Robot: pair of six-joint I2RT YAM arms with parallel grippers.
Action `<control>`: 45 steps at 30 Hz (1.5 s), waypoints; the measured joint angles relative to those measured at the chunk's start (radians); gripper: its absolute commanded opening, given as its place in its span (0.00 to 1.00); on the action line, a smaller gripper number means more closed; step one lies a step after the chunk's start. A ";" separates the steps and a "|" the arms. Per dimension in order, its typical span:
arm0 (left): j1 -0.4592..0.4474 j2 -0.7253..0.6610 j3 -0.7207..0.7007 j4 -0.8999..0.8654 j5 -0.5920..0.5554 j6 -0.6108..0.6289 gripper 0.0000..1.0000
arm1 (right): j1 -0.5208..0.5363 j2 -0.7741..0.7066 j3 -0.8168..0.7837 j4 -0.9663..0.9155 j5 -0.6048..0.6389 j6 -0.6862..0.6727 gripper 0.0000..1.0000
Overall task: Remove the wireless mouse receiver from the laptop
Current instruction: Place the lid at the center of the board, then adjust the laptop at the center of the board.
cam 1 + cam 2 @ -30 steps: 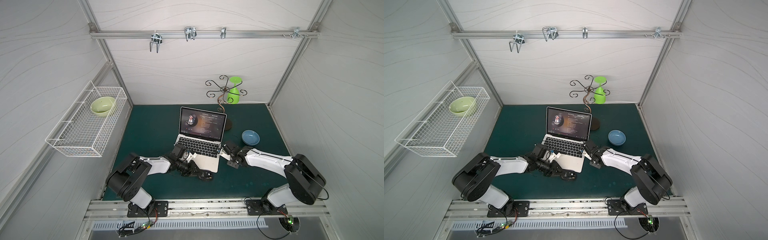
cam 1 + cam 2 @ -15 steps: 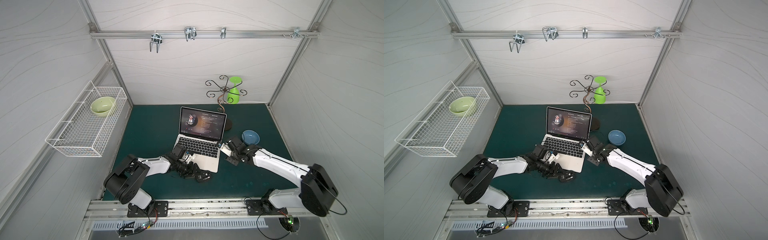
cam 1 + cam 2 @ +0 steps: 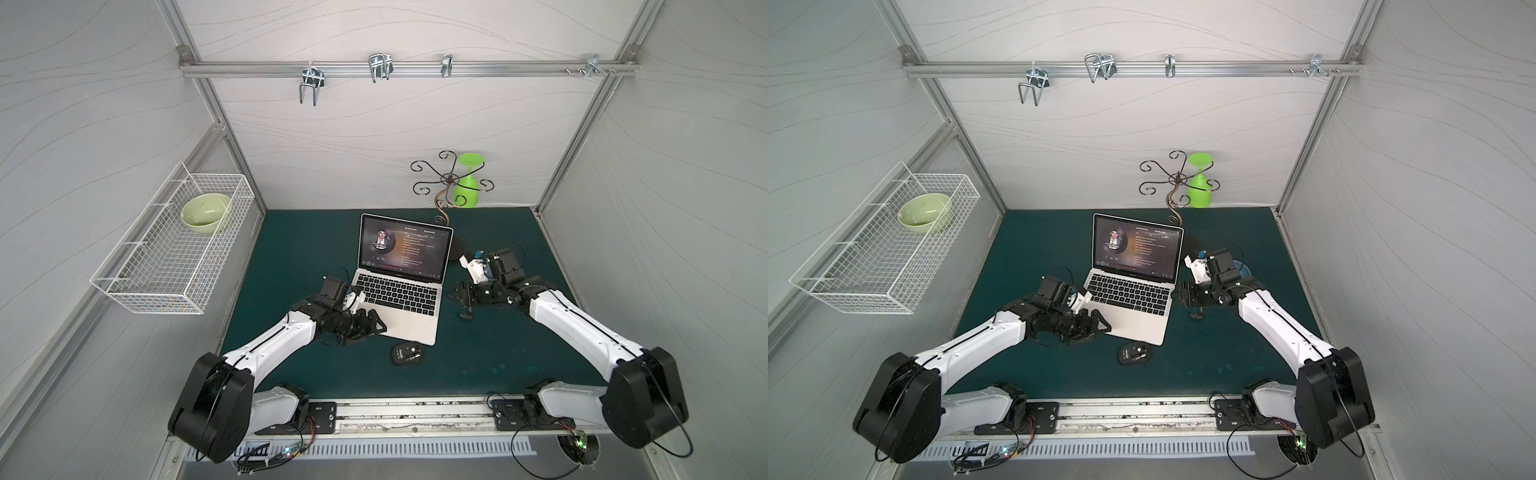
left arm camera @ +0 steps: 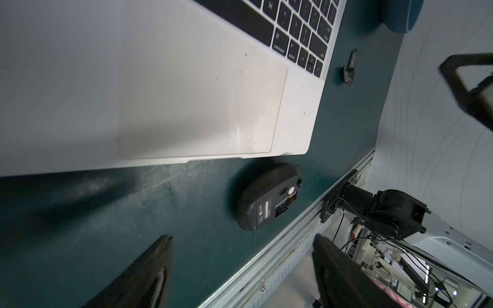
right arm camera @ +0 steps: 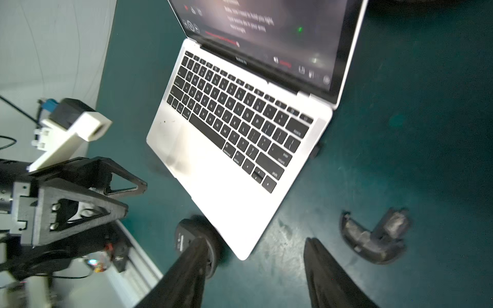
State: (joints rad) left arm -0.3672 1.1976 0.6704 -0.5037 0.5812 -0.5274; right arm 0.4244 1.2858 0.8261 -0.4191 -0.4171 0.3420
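Observation:
The laptop (image 3: 409, 320) sits slanted, its edge opposite the receiver free, so next my left gripper moves to that edge (image 3: 354, 280) and steadies the laptop before I pull the receiver.
The open silver laptop (image 3: 397, 305) stands mid-mat, screen lit. The wireless mouse receiver (image 5: 317, 150) is a small dark stub sticking out of the laptop's (image 5: 226, 186) right edge, beside the return key. My right gripper (image 5: 253, 241) is open and empty, hovering over the mat just right of the laptop's front right corner; in a top view it (image 3: 453, 296) sits close to that right edge. My left gripper (image 4: 242, 237) is open and empty, low by the laptop's front left corner (image 3: 376, 326), pointing toward the mouse.
A black mouse (image 3: 407, 353) lies belly-up on the mat in front of the laptop. A small dark curved cover piece (image 5: 373, 240) lies on the mat right of the laptop. A blue bowl (image 3: 1243, 266) sits behind my right wrist. A hook stand (image 3: 446, 183) and green glass (image 3: 467, 187) stand at the back.
Both grippers have opened. The left one has drawn back from the mouse, which now lies free on the mat. The right arm has lifted and swung outward.

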 measured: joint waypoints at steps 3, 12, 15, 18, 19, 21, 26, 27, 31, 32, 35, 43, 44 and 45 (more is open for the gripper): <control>0.088 -0.042 0.069 -0.061 -0.050 0.035 0.85 | -0.003 0.047 -0.028 0.013 -0.025 0.076 0.64; 0.276 0.106 0.185 -0.083 -0.118 0.201 0.79 | -0.020 0.266 0.042 0.100 -0.012 0.154 0.65; 0.284 0.209 0.208 -0.068 -0.117 0.248 0.77 | -0.011 0.337 0.059 0.141 -0.014 0.167 0.65; 0.286 0.298 0.230 -0.052 -0.117 0.287 0.77 | 0.008 0.389 0.076 0.154 -0.017 0.177 0.65; 0.286 0.321 0.236 -0.046 -0.118 0.295 0.77 | 0.014 0.408 0.087 0.158 -0.018 0.179 0.65; 0.287 0.365 0.253 -0.040 -0.121 0.314 0.77 | 0.021 0.444 0.105 0.173 -0.021 0.185 0.65; 0.290 0.452 0.306 -0.027 -0.124 0.343 0.77 | 0.022 0.479 0.128 0.208 -0.041 0.202 0.64; 0.291 0.469 0.317 -0.024 -0.123 0.347 0.77 | 0.022 0.484 0.134 0.207 -0.048 0.210 0.64; 0.295 0.509 0.328 -0.005 -0.114 0.351 0.77 | 0.020 0.494 0.140 0.209 -0.063 0.239 0.64; 0.296 0.515 0.328 -0.005 -0.113 0.351 0.77 | 0.021 0.498 0.146 0.208 -0.067 0.246 0.64; 0.298 0.524 0.328 -0.005 -0.109 0.352 0.77 | 0.021 0.521 0.174 0.199 -0.072 0.261 0.64; 0.321 0.539 0.334 -0.002 -0.084 0.354 0.75 | 0.021 0.587 0.263 0.192 -0.072 0.257 0.64; 0.326 0.549 0.340 -0.003 -0.080 0.357 0.75 | 0.021 0.594 0.272 0.192 -0.071 0.252 0.64; 0.331 0.561 0.347 -0.003 -0.078 0.359 0.74 | 0.021 0.601 0.280 0.193 -0.070 0.247 0.64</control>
State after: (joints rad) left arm -0.0364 1.7588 1.0176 -0.5064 0.5034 -0.1684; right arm 0.4454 1.8866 1.1065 -0.2256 -0.4870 0.5888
